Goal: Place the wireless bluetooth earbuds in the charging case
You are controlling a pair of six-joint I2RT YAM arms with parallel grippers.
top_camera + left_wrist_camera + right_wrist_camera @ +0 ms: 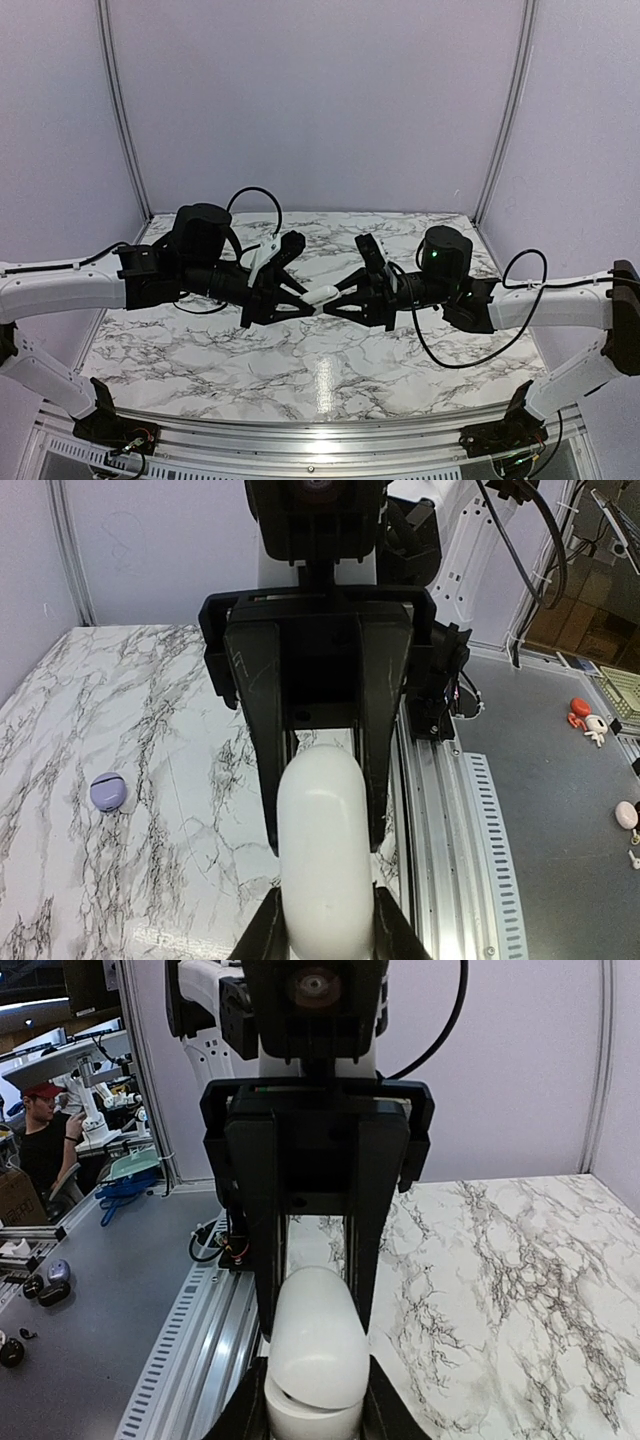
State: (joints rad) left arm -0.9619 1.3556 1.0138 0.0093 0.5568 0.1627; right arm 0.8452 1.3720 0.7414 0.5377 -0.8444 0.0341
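Observation:
My left gripper should open and use one finger to push the lid wide [322, 1345], because the lid stands slightly ajar [308, 1398] while my left gripper pinches the end of the charging case.
A white, rounded charging case [321, 296] hangs in mid-air above the middle of the marble table, held from both ends. In the left wrist view my left gripper [327, 935] is shut on the near end of the case [325, 850]. The right gripper's black fingers [258, 740] flank its far end. In the right wrist view my right gripper [315, 1415] is shut on the case [318, 1345], whose lid stands slightly ajar along the seam. The earbuds are out of view.
A small lilac rounded thing [108, 791] lies on the marble table [300, 370] to the right, towards the back. An aluminium rail [450, 830] runs along the table's near edge. A grey bench with small items [590, 720] lies beyond it.

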